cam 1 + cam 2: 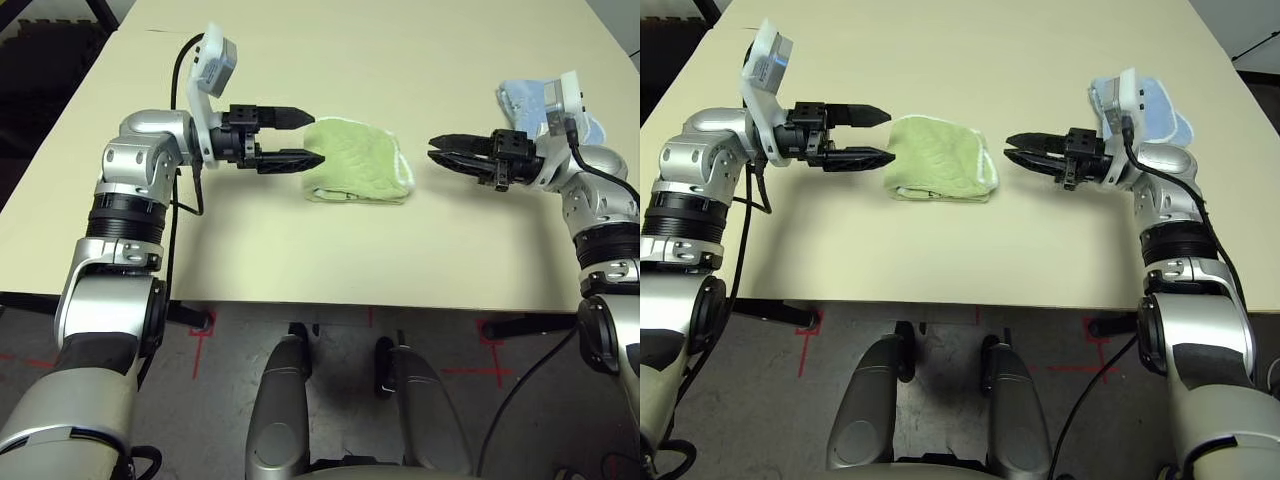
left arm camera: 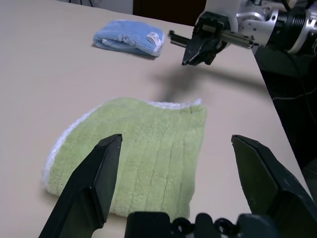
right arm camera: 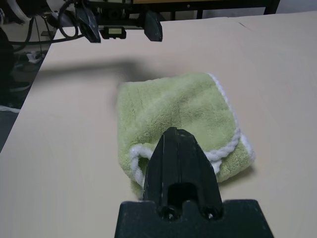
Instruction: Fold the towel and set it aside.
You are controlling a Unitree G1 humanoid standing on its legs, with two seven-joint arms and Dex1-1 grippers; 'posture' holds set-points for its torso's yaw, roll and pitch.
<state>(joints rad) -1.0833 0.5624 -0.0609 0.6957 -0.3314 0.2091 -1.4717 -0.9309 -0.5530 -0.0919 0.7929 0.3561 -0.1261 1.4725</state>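
The towel's white-edged corner (image 3: 139, 157) bulges by my right gripper, so next I close my left gripper and press the towel's top (image 1: 343, 176) flat with both before putting it aside.
The towel (image 1: 358, 160) lies folded into a thick light green pad with white edging, in the middle of the table (image 1: 300, 250). My left gripper (image 1: 317, 137) hovers just off the towel's left edge, open, with nothing between its fingers; the left wrist view looks past them onto the towel (image 2: 143, 153). My right gripper (image 1: 432, 147) points at the towel from the right, a short gap away, shut and empty. In the right wrist view its closed fingers (image 3: 173, 148) sit in front of the towel (image 3: 173, 106), where a white-edged fold faces them.
A small folded light blue cloth (image 1: 520, 100) lies at the table's right side behind my right wrist. Bare table (image 1: 940, 250) stretches in front of and behind the towel. The table's near edge runs just below both forearms.
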